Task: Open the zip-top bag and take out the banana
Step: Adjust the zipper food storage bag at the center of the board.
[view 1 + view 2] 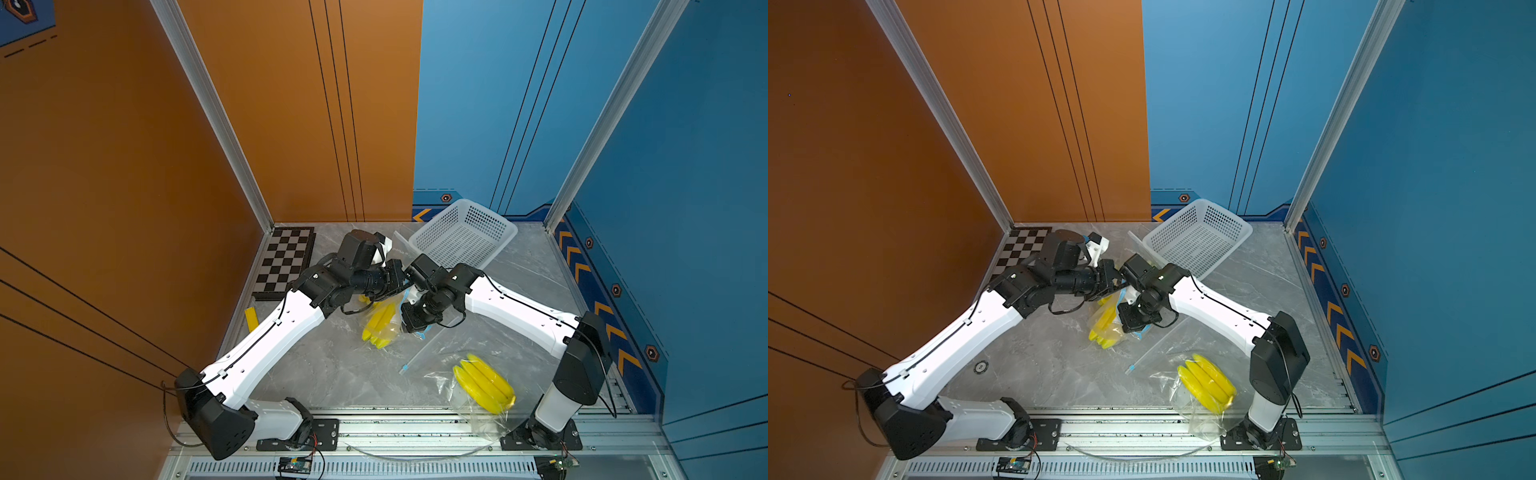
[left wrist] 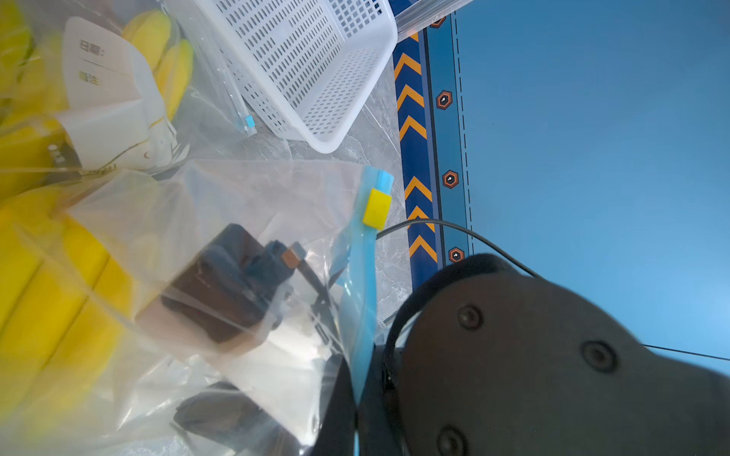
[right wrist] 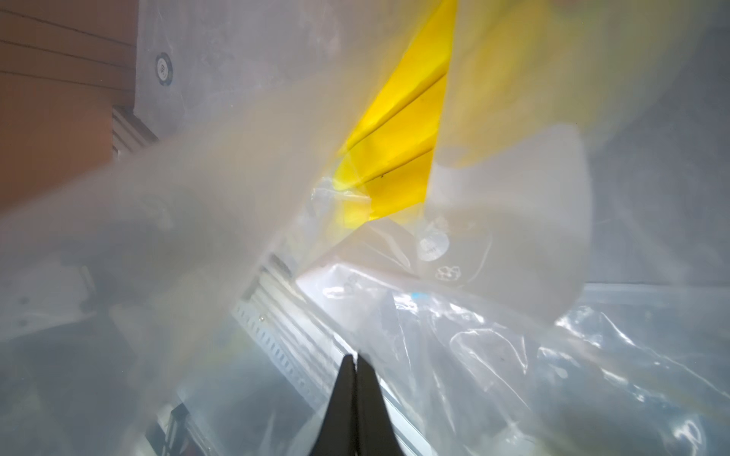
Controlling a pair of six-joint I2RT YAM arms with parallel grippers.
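Observation:
The banana (image 1: 381, 322) hangs at the bottom of the bag, out of reach of the right gripper's fingers, so the robot should lay the bag down and move its left gripper to the closed end (image 1: 379, 343).
A clear zip-top bag (image 1: 395, 316) hangs between my two grippers over the middle of the table, with a yellow banana bunch (image 1: 380, 326) (image 1: 1106, 328) inside it. My left gripper (image 2: 357, 398) is shut on the bag's blue zip strip (image 2: 361, 300), a short way below the yellow slider (image 2: 376, 208). My right gripper (image 3: 355, 359) is shut with the bag's clear film pinched at its tips. The banana (image 3: 399, 158) shows through the film beyond them. In both top views the grippers (image 1: 406, 286) (image 1: 417, 328) nearly touch each other above the bag.
A second clear bag holding bananas (image 1: 484, 384) lies at the front right, beside the right arm's base. The second bag's blue-tipped zip (image 1: 415, 361) lies between the two banana bunches. A white basket (image 1: 490, 214) leans at the back right, and a checkerboard (image 1: 286, 257) lies at the back left.

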